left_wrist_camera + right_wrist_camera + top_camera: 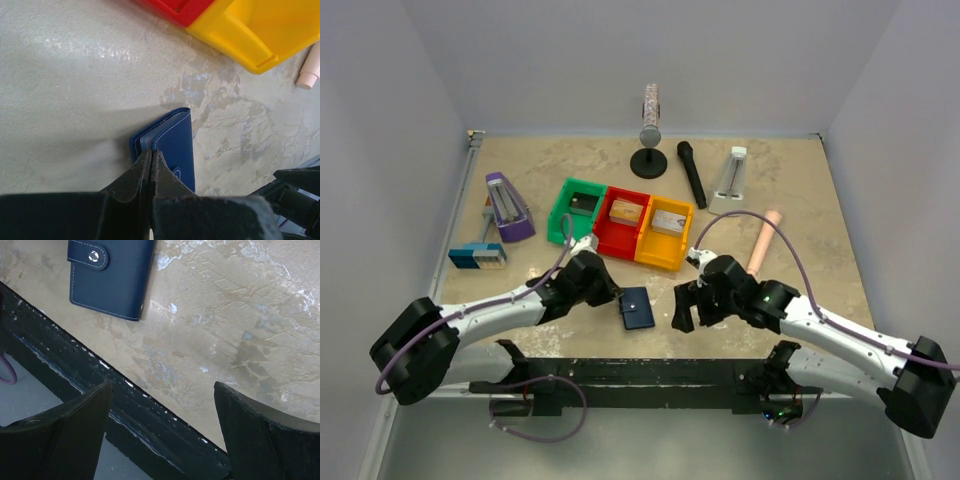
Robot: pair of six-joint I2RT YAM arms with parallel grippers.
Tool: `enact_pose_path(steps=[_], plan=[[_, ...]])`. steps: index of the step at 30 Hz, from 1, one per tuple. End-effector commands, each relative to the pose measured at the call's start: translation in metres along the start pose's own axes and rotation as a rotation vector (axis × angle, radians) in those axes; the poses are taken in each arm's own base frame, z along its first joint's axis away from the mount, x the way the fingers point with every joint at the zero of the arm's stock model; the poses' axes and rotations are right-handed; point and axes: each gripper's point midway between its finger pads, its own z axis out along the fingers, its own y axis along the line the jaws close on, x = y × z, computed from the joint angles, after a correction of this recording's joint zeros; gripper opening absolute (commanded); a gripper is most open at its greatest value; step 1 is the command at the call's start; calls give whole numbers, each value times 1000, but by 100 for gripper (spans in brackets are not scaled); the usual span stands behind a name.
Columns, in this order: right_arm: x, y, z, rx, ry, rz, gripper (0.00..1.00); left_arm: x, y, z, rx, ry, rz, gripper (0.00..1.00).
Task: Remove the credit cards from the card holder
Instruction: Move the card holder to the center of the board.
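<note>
The card holder's strap edge (624, 307) is closed under my left gripper, and the card holder's other edge across from it is free. My right gripper should first hold the opposite edge (651, 307).
The card holder (638, 308) is a dark navy wallet lying flat and closed near the table's front edge, its snap strap fastened. It shows in the left wrist view (175, 145) and the right wrist view (112, 275). No credit cards are visible; they are hidden. My left gripper (613, 297) is shut, its tips (151, 152) resting at the wallet's left edge where paler lining shows. I see nothing held between the fingers. My right gripper (685, 310) is open and empty just right of the wallet, with its fingers over the tabletop (162, 385).
Green (578, 208), red (623, 222) and yellow (665, 235) bins stand in a row behind the wallet. A purple metronome (507, 207) and a blue-and-white gadget (477, 256) are at the left. A black microphone (692, 173) and a pink cylinder (763, 242) lie at the right.
</note>
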Motion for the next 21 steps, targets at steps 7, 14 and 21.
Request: enact_pose_path(steps=[7, 14, 21], plan=[[-32, 21, 3, -11, -83, -2, 87, -8, -3, -9, -31, -29, -5, 38], [-30, 24, 13, 6, -61, -15, 88, -7, 8, -23, -32, -44, 28, 48], [-35, 27, 28, 38, -57, 3, 87, -31, -22, -13, -27, -26, 259, 42]])
